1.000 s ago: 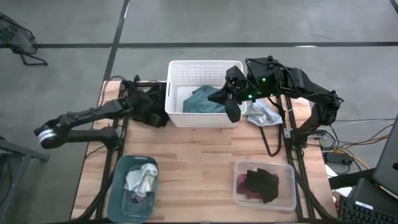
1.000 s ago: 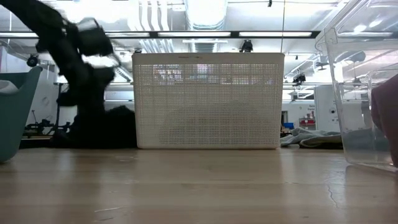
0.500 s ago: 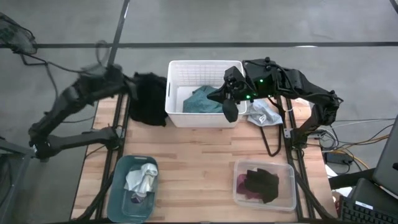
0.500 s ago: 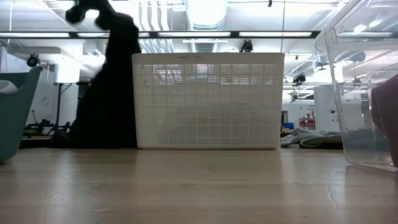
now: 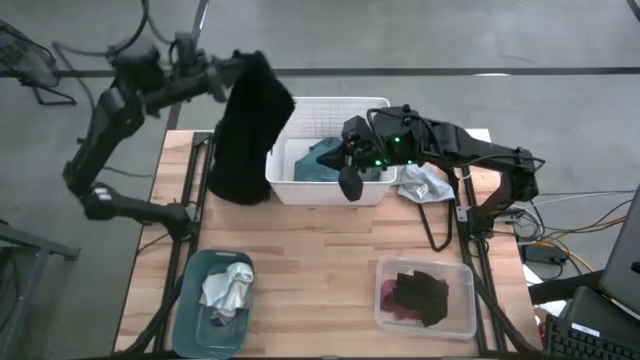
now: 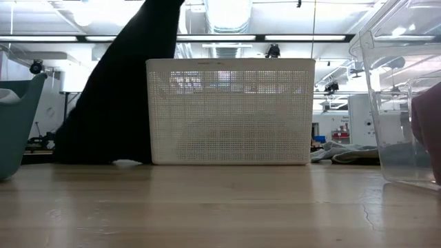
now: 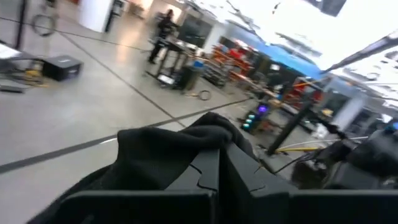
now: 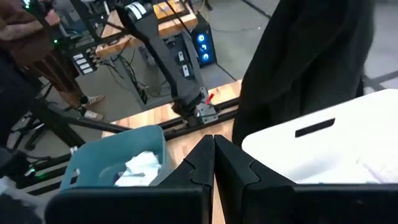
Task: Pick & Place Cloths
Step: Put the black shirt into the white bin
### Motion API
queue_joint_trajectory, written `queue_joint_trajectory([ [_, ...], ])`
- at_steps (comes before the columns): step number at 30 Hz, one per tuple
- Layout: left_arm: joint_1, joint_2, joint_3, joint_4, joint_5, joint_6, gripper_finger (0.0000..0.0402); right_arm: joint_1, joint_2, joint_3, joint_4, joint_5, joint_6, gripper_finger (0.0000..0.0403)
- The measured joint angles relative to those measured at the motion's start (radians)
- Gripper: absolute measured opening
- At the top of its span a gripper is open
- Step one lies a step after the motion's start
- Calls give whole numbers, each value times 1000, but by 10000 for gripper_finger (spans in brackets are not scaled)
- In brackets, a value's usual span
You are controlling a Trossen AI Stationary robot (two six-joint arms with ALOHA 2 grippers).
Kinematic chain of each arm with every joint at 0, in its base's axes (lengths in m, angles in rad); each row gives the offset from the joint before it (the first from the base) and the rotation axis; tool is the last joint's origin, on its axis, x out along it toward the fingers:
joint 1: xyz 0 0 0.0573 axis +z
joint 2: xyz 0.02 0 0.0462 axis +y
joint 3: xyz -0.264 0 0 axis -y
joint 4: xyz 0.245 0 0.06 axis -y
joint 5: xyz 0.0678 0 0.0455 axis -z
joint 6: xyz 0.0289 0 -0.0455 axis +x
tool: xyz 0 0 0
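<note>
The black cloth's lower end (image 5: 238, 188) is hanging outside the white basket, so the robot's right gripper should grab the cloth's hanging part (image 5: 262, 122) and bring it over the basket.
My left gripper (image 5: 228, 72) is raised high over the table's far left corner, shut on a long black cloth (image 5: 245, 130). In the low view the black cloth (image 6: 117, 89) hangs left of the white basket (image 6: 231, 110). My right gripper (image 5: 348, 183) hovers shut and touching nothing over the white basket's near wall (image 5: 320, 192); its fingers (image 8: 199, 168) meet in the right wrist view. A teal-green cloth (image 5: 325, 160) lies inside the basket. A white-grey cloth (image 5: 425, 185) lies on the table right of the basket. My left gripper (image 7: 219, 152) pinches a bunched upper end of the black cloth (image 7: 180, 146) between its two fingers. Several folds bulge out beside the fingers. The cloth hangs long below the hold, and its lower end (image 6: 103, 155) reaches the table beside the basket's left wall.
A teal bin (image 5: 190, 315) with a white cloth (image 5: 228, 288) stands at the near left. A clear bin (image 5: 465, 315) with black and maroon cloths (image 5: 418, 295) stands at the near right. Bare wood (image 5: 310, 270) lies between the bins and the basket.
My left gripper has risen steeply from beside the basket's left wall and swung toward the far edge and the right. The black cloth went up with it, drawn out from a heap into a long hanging shape, lower end still at the table. My right gripper shifted slightly left.
</note>
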Motion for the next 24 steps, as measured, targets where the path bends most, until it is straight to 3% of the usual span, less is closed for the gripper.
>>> queue_joint_trajectory([
  [8, 1, 225, 329, 78, 175, -77, 6, -73, 0, -103, 172, 34, 47, 22],
  [14, 1, 361, 532, 122, 258, -164, 6, -121, 0, -191, 330, 33, 69, 97],
  [21, 1, 378, 465, 371, 314, -328, 6, -127, 0, -345, 650, 170, 68, 226],
  [24, 1, 390, 465, 423, 311, -366, 6, -141, 0, -401, 778, 172, 73, 278],
])
